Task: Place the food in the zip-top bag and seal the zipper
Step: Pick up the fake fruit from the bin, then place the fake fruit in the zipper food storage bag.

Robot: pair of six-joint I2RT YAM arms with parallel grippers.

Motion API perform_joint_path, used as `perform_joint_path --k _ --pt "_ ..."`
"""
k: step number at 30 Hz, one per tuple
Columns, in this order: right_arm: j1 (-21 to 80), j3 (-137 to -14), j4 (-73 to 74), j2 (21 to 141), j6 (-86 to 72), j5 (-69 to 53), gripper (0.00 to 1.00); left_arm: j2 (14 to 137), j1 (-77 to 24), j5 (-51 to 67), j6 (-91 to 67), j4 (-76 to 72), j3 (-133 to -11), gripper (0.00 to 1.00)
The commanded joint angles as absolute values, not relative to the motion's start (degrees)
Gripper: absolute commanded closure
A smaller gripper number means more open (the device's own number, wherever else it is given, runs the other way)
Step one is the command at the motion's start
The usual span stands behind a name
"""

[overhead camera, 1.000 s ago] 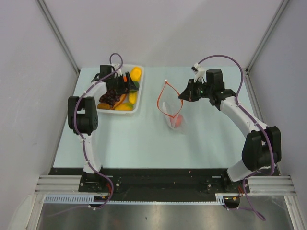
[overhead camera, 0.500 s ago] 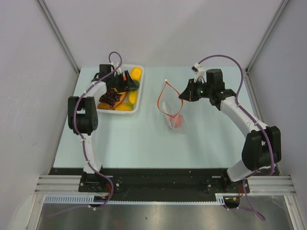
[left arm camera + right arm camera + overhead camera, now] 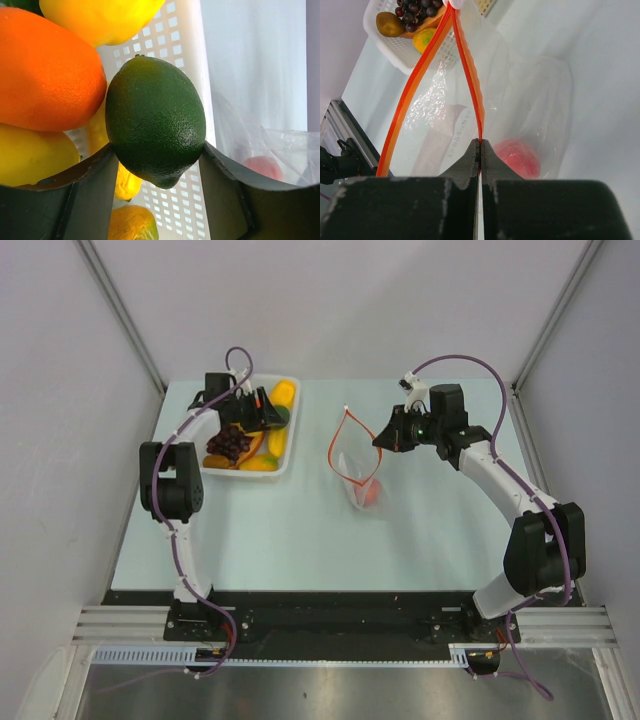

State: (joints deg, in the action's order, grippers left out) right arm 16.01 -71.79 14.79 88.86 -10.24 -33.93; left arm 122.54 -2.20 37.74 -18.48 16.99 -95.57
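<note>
The zipper (image 3: 331, 449) spreads in a loop wider than the lime, so my left gripper should now head for the bag's opening (image 3: 353, 452) and let the lime go inside it.
My left gripper (image 3: 266, 410) is shut on a dark green lime (image 3: 155, 120) over the white tray (image 3: 287, 455); both fingers press its sides (image 3: 158, 162). Around it are an orange fruit (image 3: 45, 70), yellow fruits (image 3: 100, 17) and dark grapes (image 3: 228, 443). My right gripper (image 3: 384, 438) is shut on the zipper (image 3: 470, 85), the red-orange strip, and holds the mouth of the clear zip-top bag (image 3: 352, 468) open in a loop. A pink-red fruit (image 3: 520, 157) lies inside the bag, and it also shows in the top view (image 3: 368, 494).
The tray stands at the back left of the pale blue table (image 3: 300, 540), left of the bag. The tray (image 3: 395, 50) and grapes (image 3: 415, 7) show beyond the bag in the right wrist view. Grey walls enclose the table at the back and sides.
My left gripper with the lime has risen slightly over the tray. The right arm and the bag have not moved.
</note>
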Motion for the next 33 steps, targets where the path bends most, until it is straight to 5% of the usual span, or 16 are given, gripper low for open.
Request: perform_joint_path --k 1,13,22,28,31,33 --pt "15.91 -71.98 14.24 88.42 -8.79 -34.45 1.0 114.27 -1.41 38.85 -15.12 16.26 -94.58 0.64" --pt "15.91 -71.98 13.09 88.94 -9.32 -35.24 1.0 96.17 -11.85 44.82 2.97 25.56 -89.03 0.62" --pt "15.47 -71.98 13.01 87.63 -9.93 -35.86 1.0 98.08 -28.99 36.66 13.44 34.17 -92.53 0.53" --pt "14.24 -71.98 13.97 85.52 -10.46 -36.21 1.0 103.45 -31.82 31.82 13.19 39.89 -98.25 0.3" --pt "14.06 -71.98 15.9 85.34 -9.41 -36.39 1.0 103.36 -31.73 30.94 13.71 41.04 -102.56 0.02" --pt "13.89 -71.98 15.73 85.43 -8.97 -36.21 1.0 102.4 -30.24 32.95 13.19 40.44 -105.97 0.0"
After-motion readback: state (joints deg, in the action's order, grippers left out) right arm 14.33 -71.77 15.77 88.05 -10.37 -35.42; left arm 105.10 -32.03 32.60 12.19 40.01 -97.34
